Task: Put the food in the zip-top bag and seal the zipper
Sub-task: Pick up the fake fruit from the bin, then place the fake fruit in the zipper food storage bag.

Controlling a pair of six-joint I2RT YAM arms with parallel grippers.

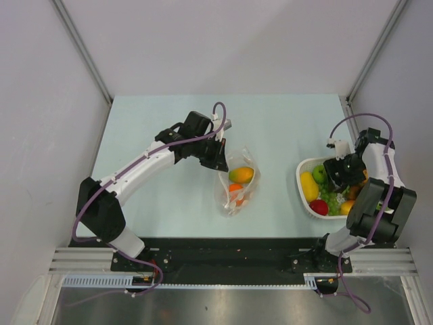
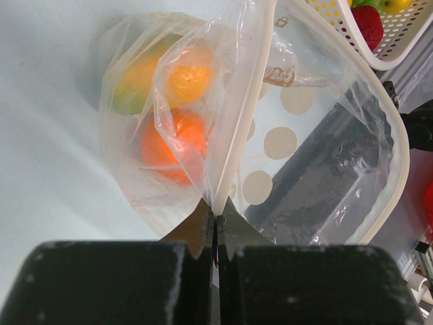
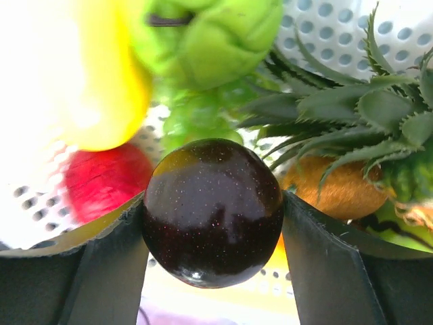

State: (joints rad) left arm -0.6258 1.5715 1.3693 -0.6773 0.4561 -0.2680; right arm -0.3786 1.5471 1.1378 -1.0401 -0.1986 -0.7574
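The bag's opening [image 2: 304,145] is held open by my left gripper, so my right gripper should go on carrying the dark purple fruit until the fruit hangs above that opening [image 1: 237,181] before it lets go.
The clear zip-top bag [image 1: 237,186] lies at mid-table with a mango [image 1: 241,175] and an orange [image 1: 235,190] inside. My left gripper [image 1: 218,161] is shut on the bag's whitish zipper [image 2: 238,128] at its rim, holding the mouth up and open; the orange [image 2: 169,145] and other fruit show through the plastic. My right gripper [image 1: 342,177] is over the white basket [image 1: 304,196], shut on a dark purple round fruit [image 3: 213,210]. The basket holds a yellow fruit [image 1: 308,185], a green fruit [image 1: 319,174], grapes [image 1: 329,198] and a red piece [image 1: 318,207].
The basket stands at the right near the table's front edge. In the right wrist view a small pineapple [image 3: 352,169], a red fruit [image 3: 105,179] and a yellow fruit [image 3: 101,74] crowd around the held fruit. A black rail [image 1: 223,250] runs along the near edge.
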